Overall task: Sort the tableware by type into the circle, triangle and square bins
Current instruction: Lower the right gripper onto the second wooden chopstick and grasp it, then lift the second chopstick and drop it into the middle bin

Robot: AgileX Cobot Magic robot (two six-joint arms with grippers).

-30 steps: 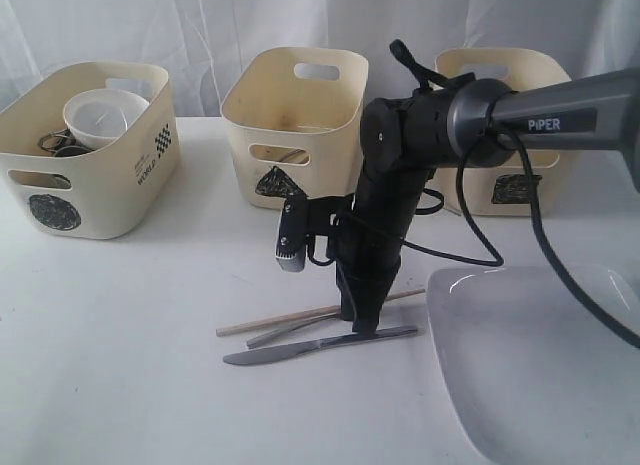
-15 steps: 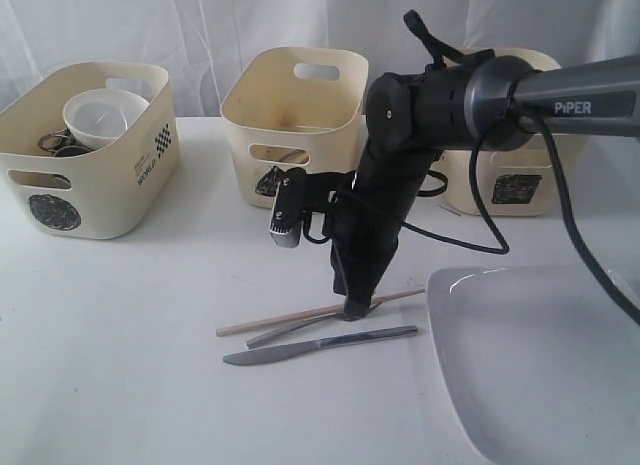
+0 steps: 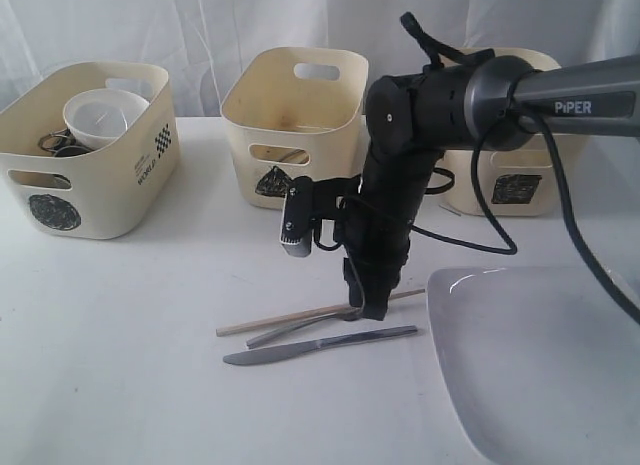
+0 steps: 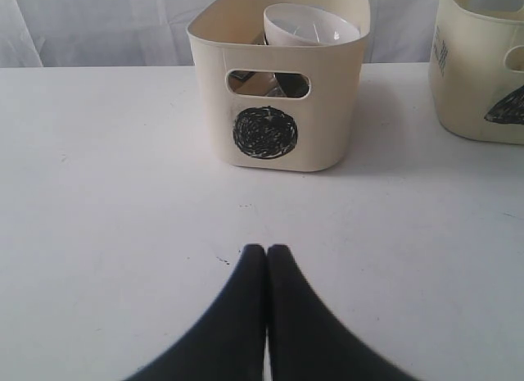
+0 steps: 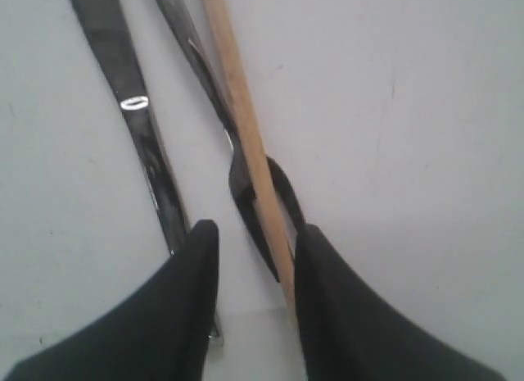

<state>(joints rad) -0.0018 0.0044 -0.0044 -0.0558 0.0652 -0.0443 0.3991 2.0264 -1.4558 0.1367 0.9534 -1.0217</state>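
My right gripper is to lift the chopstick alone (image 3: 275, 323) into the triangle bin before taking the fork, because the wooden chopstick lies across the steel fork's head (image 5: 259, 178).
My right gripper (image 3: 370, 309) (image 5: 255, 243) points down at the table, open, with its fingertips straddling a wooden chopstick (image 3: 280, 318) (image 5: 237, 111) and the steel fork (image 3: 283, 332) (image 5: 246, 192) lying under it. The chopstick runs close along one finger (image 5: 323, 266). A steel knife (image 3: 300, 350) (image 5: 135, 123) lies just outside the other finger. The white plate (image 3: 540, 385) sits at the front right. The circle bin (image 3: 95, 175) (image 4: 327, 111) holds a white bowl (image 3: 100, 115) (image 4: 311, 24) and steel ware. The triangle bin (image 3: 330, 105) and square bin (image 3: 500, 145) stand behind. My left gripper (image 4: 266, 251) is shut and empty.
The three tubs line the back of the white table (image 3: 120, 325) in front of a white curtain. A black cable (image 3: 470, 250) loops off the right arm near the square bin. The triangle bin's edge (image 4: 483, 78) shows in the left wrist view.
My right gripper has risen a little and opened over the chopstick and fork, and now straddles them. The cutlery has not moved.
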